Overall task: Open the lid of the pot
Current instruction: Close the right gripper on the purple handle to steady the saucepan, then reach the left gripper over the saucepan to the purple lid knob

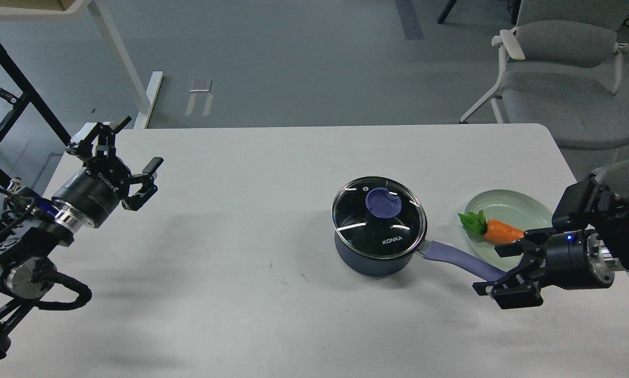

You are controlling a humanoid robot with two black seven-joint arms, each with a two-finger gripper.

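Observation:
I see only even darkness through the pot lid's clear glass (364, 240), so I should expect an empty dark blue saucepan (373, 261) when I raise the lid.
The pot (368, 261) is a dark blue saucepan standing right of the table's middle. The pot lid (380, 216) sits on it, clear glass with a metal rim, a purple-blue knob (382, 203) and white "KONKA" lettering. The lavender handle (459, 260) points to the lower right. My right gripper (510, 273) is open at the handle's far end, with one finger on each side of it, and hides that end. My left gripper (127, 153) is open and empty above the table's far left, well away from the pot.
A pale green plate (519, 206) with an orange toy carrot (503, 231) lies right of the pot, just behind my right gripper. A grey chair (561, 58) stands beyond the table's right back corner. The white table (251, 220) reaches to the front edge of the view.

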